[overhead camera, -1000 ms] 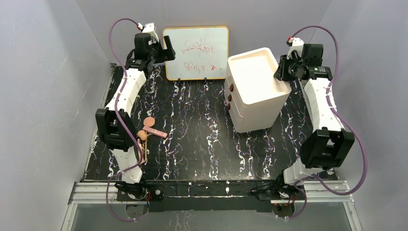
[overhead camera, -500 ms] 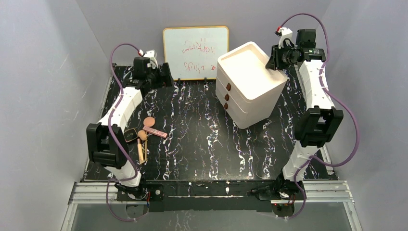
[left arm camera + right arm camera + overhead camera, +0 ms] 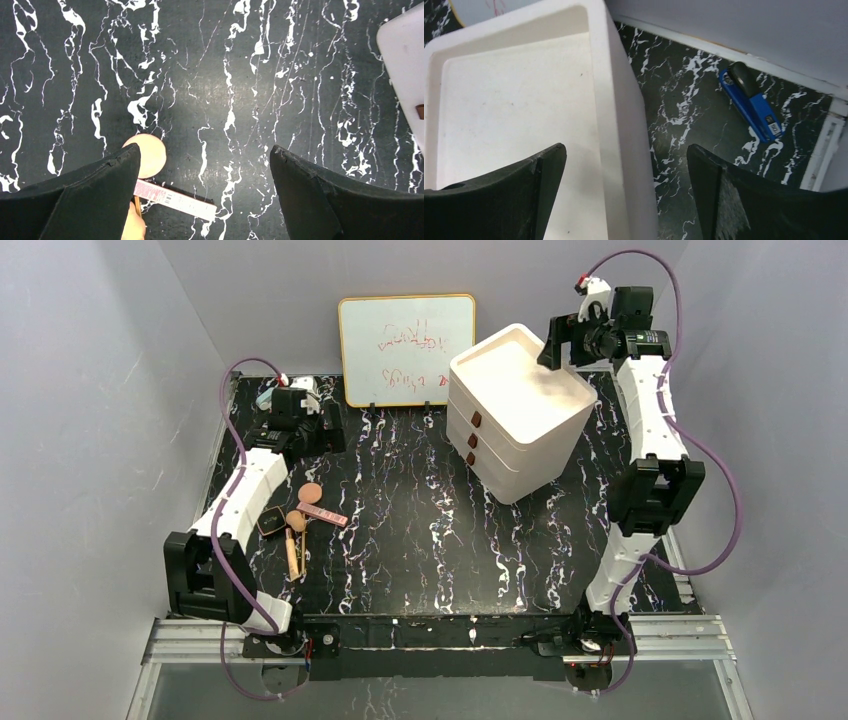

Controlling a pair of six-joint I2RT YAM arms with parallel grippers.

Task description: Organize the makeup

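Note:
The robot's right gripper has its outer finger away from the drawer unit's rim [image 3: 616, 155], so it should move in and steady that rim while the left gripper opens the top drawer [image 3: 477, 419].
The makeup lies in a cluster at the table's left: a round peach puff [image 3: 311, 492], a pink flat palette [image 3: 322, 513], a dark square compact [image 3: 269, 522] and wooden-handled brushes [image 3: 293, 552]. My left gripper [image 3: 330, 430] hangs open, behind and above the cluster. In its wrist view the puff [image 3: 147, 155] and palette [image 3: 175, 197] sit by the left finger [image 3: 90, 200], with nothing between the jaws. My right gripper [image 3: 552, 348] is open over the back right rim of the white drawer unit [image 3: 515, 410]. That rim [image 3: 619, 125] passes between its spread jaws.
A whiteboard [image 3: 407, 348] stands at the back. A blue object [image 3: 751, 102] lies on the table behind the drawer unit, near the back wall. A small pale-blue object [image 3: 265, 398] sits at the back left corner. The drawer unit's corner [image 3: 405, 60] shows at the left wrist view's right edge.
The right gripper has opened after swinging the drawer unit left and back, turning it. The left arm has drawn back towards the makeup, uncovering the dark compact.

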